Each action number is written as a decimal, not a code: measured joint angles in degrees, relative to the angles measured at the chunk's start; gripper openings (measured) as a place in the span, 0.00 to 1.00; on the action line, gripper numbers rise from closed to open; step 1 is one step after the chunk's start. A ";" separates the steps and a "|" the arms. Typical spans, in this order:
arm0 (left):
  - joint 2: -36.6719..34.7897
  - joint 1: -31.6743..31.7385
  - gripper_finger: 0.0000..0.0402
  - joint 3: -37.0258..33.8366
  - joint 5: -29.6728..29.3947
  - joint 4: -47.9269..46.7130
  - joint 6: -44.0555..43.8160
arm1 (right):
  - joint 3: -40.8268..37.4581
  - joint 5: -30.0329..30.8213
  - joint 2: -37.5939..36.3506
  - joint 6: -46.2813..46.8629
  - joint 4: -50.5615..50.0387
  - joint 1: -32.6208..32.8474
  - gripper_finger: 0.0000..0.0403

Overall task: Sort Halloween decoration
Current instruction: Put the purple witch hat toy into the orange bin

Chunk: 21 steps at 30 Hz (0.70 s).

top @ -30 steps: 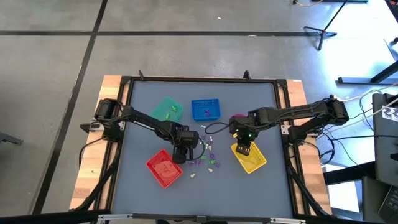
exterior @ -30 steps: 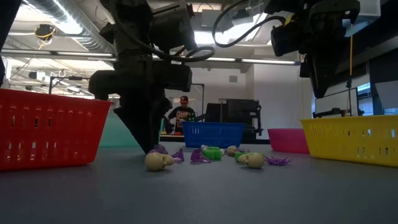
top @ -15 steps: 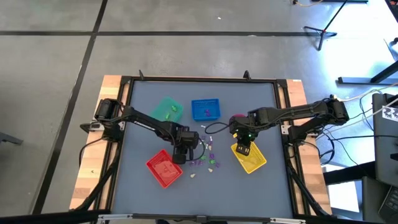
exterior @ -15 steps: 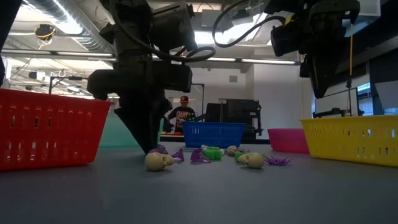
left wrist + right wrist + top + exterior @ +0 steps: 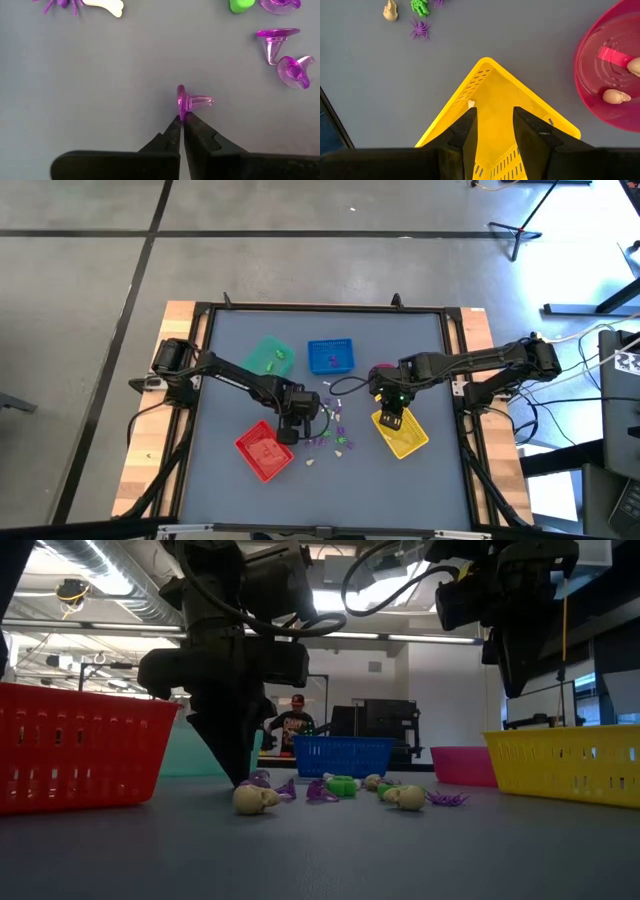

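Note:
Only the purple hat's rim (image 5: 181,101) touches my left gripper's closed fingers. Next, I open the fingers, lift clear and come down with them around the whole hat (image 5: 195,101).
The Halloween decoration (image 5: 333,436) lies scattered mid-table as tiny trinkets: purple hats (image 5: 274,41), a purple spider (image 5: 419,28), a green piece (image 5: 242,5), pale skulls (image 5: 256,800). My left gripper (image 5: 181,119) points steeply down among them, beside the red tray, and is shut on one purple hat (image 5: 192,101). My right gripper (image 5: 493,114) hangs open above the yellow tray (image 5: 490,95) with nothing between its fingers. My left gripper pinches the purple hat's flat brim (image 5: 180,100) edge-on between its two fingertips (image 5: 173,125). The fingers come from above, slanting steeply down. The hat lies on its side with its cone (image 5: 204,101) pointing sideways, low at the table top.
A red tray (image 5: 264,451) sits near left, a green tray (image 5: 270,356) and a blue tray (image 5: 330,356) farther back, the yellow tray (image 5: 401,433) at right. A pink bowl (image 5: 612,75) with a few pieces stands beside it. A person (image 5: 293,720) sits beyond the table.
My left gripper has stayed in place and drawn its fingers together, taking hold of the purple hat. The right arm and the trinkets have kept still.

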 joint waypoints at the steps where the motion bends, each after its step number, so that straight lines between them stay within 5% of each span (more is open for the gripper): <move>1: 0.00 0.00 0.00 0.00 0.00 0.00 0.00 | 0.00 0.02 0.00 -0.01 0.00 0.01 0.31; 21: -4.75 0.13 0.00 -0.22 0.57 -0.32 1.34 | 0.00 0.01 0.00 -0.01 -0.01 0.00 0.31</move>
